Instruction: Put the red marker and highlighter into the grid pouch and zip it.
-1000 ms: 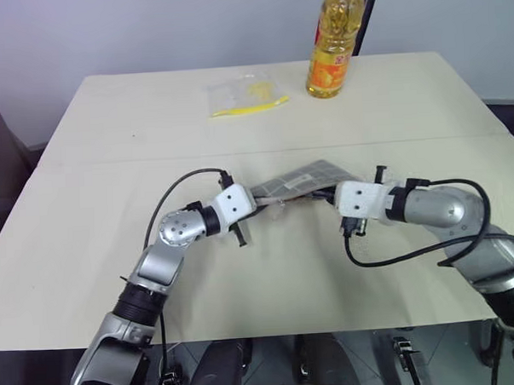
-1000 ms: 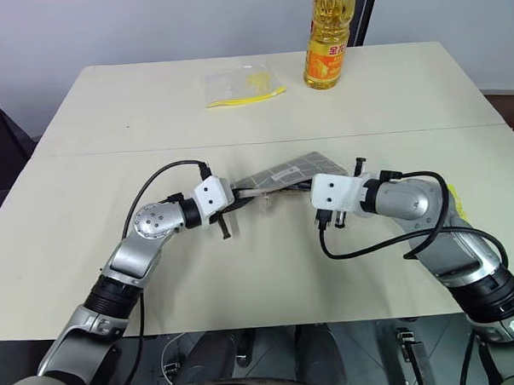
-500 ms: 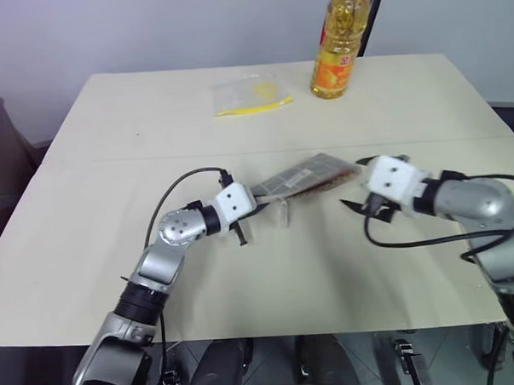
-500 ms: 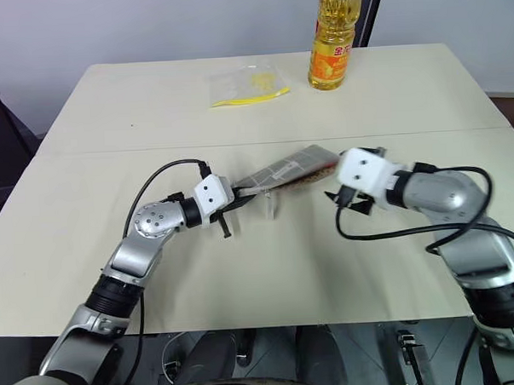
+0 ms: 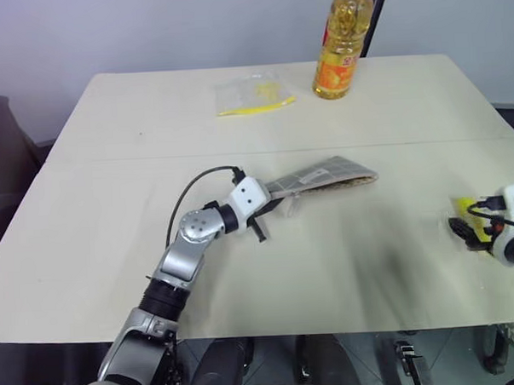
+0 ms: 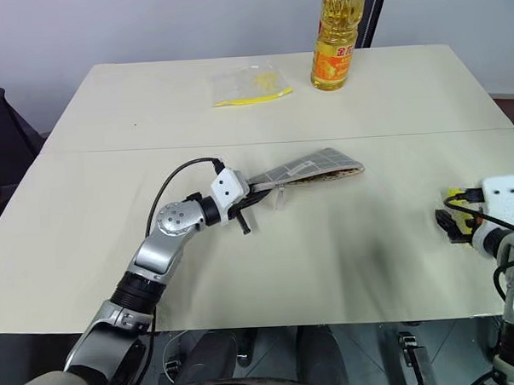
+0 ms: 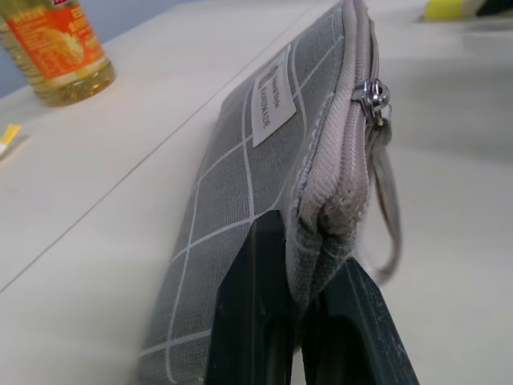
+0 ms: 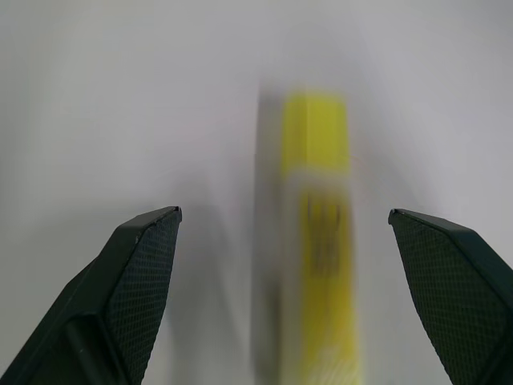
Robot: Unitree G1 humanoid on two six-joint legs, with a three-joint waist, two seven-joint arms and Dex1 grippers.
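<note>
I expect the yellow highlighter [image 5: 472, 218] to slide all the way in next to the hidden red marker when I push it, because the grid pouch's unzipped side [image 5: 349, 183] is wide open.
The grey grid pouch [image 5: 320, 174] lies mid-table with its near end raised. My left gripper [image 5: 270, 205] is shut on that end, and the black fingers [image 7: 256, 305] pinch the fabric beside the zipper. The zipper slider [image 7: 374, 92] sits partway along the top edge with its pull tab hanging. Near the table's right edge lies the yellow highlighter [image 8: 321, 200]. My right gripper [image 5: 463, 226] hovers over it, open, one finger to each side and not touching. The red marker is out of view.
A bottle of yellow oil [image 5: 340, 44] stands at the back of the table. A clear plastic bag with a yellow strip [image 5: 253, 95] lies to its left. The table's right edge [image 5: 511, 139] runs close to my right gripper.
My right gripper left the pouch's far end, opened, and swung right to the highlighter near the table's edge. The left gripper kept its hold on the pouch, drifting slightly right.
</note>
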